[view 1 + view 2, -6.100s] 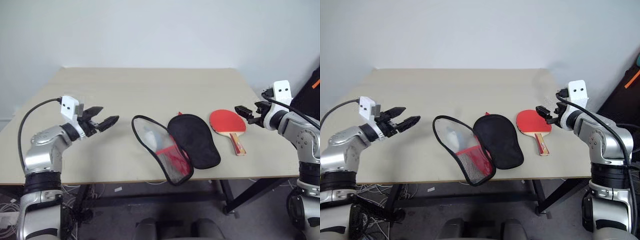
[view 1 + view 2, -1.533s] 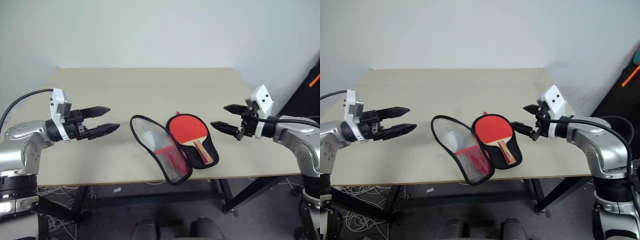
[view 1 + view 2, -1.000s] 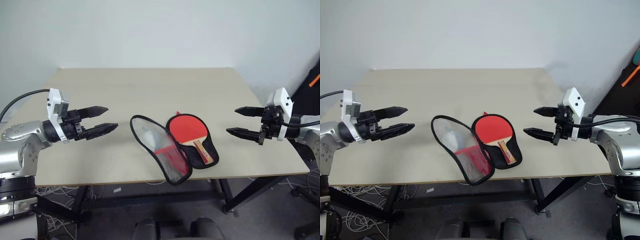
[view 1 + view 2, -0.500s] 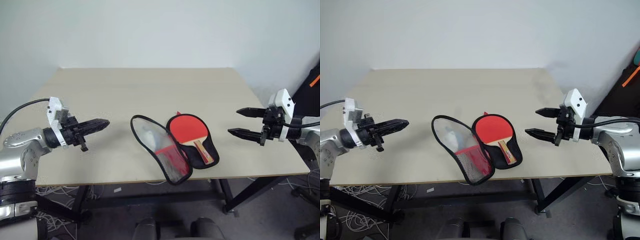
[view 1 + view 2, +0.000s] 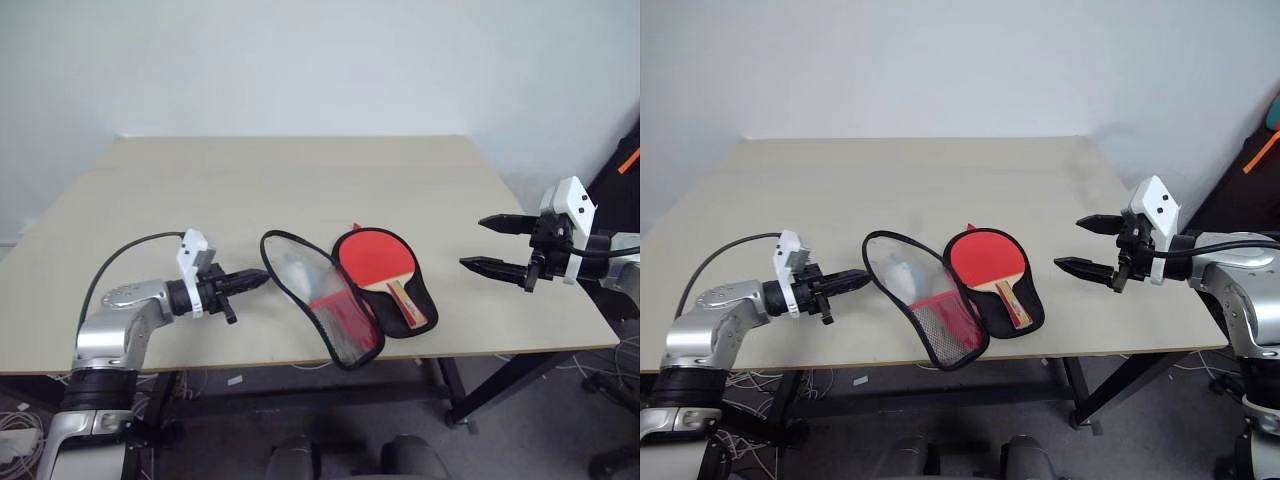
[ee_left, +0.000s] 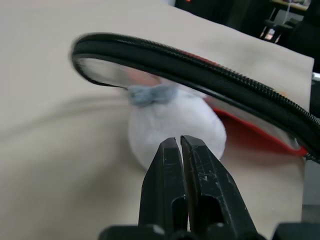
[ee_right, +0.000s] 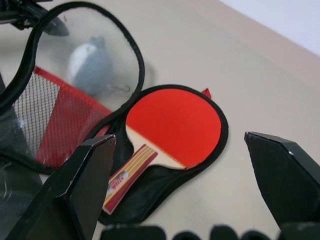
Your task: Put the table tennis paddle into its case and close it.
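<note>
The flap's rim [image 5: 266, 246] is raised over the white and blue-grey plush toy. My left gripper should stay closed, push in beneath the flap's rim and fold the flap over the paddle [image 5: 376, 260].
The table tennis paddle [image 5: 375, 257] lies red face up on the black lining of the open case [image 5: 424, 297], handle toward the table's front edge. The case's other half, a flap [image 5: 318, 300] with a black zip rim, clear panel and red mesh, lies spread to the left. My left gripper [image 5: 258, 279] is shut and empty, low over the table, its tips just beside the flap's left rim [image 6: 200, 75]. My right gripper [image 5: 474, 242] hangs open and empty to the right of the case, and the paddle [image 7: 175, 125] lies ahead between its fingers [image 7: 85, 185].
The beige table [image 5: 300, 180] carries only one other thing. A small white and blue-grey plush toy lies beneath the flap behind the clear panel. The table's front edge runs close below the case. A black object with an orange strip [image 5: 625, 165] stands beyond the right edge.
My left gripper has shut and has moved down and to the right, up to the flap's rim. The right gripper has moved to the right, open. Earlier, the paddle went from the table into the case.
</note>
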`<state>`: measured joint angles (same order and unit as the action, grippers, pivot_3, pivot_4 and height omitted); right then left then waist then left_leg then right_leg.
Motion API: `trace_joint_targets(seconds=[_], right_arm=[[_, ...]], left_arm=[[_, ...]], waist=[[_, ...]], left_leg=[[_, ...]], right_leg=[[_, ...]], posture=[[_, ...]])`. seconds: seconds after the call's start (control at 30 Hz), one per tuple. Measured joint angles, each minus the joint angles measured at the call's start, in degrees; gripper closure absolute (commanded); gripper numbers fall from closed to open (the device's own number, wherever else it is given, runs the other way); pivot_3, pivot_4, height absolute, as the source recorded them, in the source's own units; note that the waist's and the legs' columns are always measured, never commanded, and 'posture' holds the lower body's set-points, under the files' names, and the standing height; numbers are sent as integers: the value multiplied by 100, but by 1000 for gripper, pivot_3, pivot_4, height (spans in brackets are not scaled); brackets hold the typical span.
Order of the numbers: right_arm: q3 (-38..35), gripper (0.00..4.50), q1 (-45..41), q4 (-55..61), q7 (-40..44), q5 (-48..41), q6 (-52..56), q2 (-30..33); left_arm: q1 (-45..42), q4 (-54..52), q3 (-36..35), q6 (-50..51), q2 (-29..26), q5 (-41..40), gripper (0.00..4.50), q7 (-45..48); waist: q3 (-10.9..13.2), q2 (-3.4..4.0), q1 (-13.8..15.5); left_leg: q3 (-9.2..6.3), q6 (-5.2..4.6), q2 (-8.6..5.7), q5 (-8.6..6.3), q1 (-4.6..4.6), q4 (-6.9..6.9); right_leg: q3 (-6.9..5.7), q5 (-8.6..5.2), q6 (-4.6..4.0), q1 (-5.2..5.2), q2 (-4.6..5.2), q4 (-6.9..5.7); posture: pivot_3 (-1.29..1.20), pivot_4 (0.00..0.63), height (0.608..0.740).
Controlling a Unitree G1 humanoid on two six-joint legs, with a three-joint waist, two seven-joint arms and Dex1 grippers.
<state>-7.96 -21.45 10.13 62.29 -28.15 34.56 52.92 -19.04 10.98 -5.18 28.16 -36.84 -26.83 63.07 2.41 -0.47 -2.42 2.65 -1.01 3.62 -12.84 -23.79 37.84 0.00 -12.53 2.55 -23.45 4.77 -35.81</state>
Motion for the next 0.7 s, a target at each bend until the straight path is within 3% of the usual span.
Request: trace_joint_targets(seconds=[0.3,0.7], right_arm=[[182,0,287,-66,1019,198,-790,657],[462,0,-509,-780,1493,575,-1279,736]], left_arm=[[-864,69,262,165,688,-105,4467,-43],[-2523,998,863,-171,2155,432,4467,-851]], waist=[[0,-4,54],[0,-5,62]], left_leg=[[-2,-2,-6,0,0,8],[-8,-6,-16,-2,2,13]], right_leg=[[3,0,1,7,0,2],[15,1,16,15,-3,2]], posture=[[0,0,740],[0,0,740]])
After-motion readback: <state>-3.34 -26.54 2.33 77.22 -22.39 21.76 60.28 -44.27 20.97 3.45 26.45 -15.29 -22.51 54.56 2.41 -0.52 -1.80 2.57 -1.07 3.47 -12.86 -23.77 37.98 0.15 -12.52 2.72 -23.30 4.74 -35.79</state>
